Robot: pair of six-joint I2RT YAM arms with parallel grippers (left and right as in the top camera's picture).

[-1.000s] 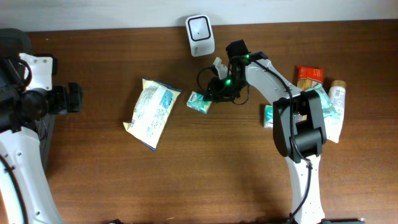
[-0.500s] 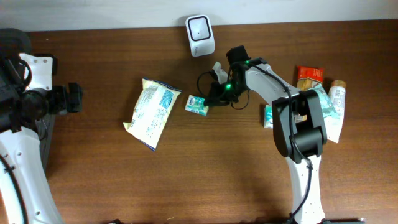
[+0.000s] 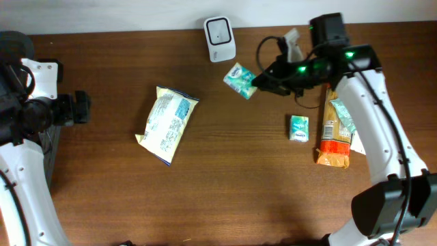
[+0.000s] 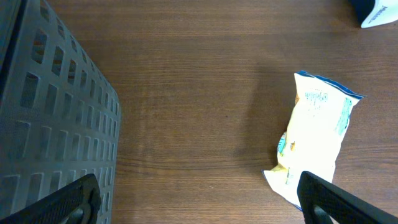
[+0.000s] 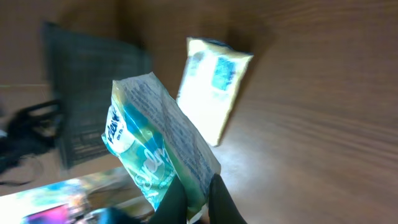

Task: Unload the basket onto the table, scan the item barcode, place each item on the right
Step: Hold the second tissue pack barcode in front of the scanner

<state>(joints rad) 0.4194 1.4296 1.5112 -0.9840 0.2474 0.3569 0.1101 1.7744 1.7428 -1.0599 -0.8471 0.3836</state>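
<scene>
I should turn the teal tissue packet [image 3: 240, 80] and bring it over the white barcode scanner [image 3: 219, 39], because my right gripper points it toward the snack bag, short of the scanner.
The item is a small teal tissue packet [image 3: 240, 80], lifted off the table just below and right of the white barcode scanner [image 3: 220, 30] at the back edge. My right gripper [image 3: 258, 82] is shut on the packet's right end. In the right wrist view the packet [image 5: 155, 143] stands up between the two dark fingers, with the gripper [image 5: 199, 199] pinching its lower edge. My left gripper [image 3: 80, 108] hangs open at the far left, holding nothing. Its fingertips [image 4: 62, 202] sit wide apart in the left wrist view.
A yellow-white snack bag [image 3: 167, 124] lies left of centre, also seen from the left wrist [image 4: 314, 143]. A second teal packet [image 3: 299, 128] and an orange bag [image 3: 332, 133] lie on the right. A dark slatted basket [image 4: 50, 124] stands at the left edge.
My right gripper closed on the teal packet, lifted it and carried it right and back, close to the scanner. The arm swung out, uncovering the orange bag. The left arm stayed still.
</scene>
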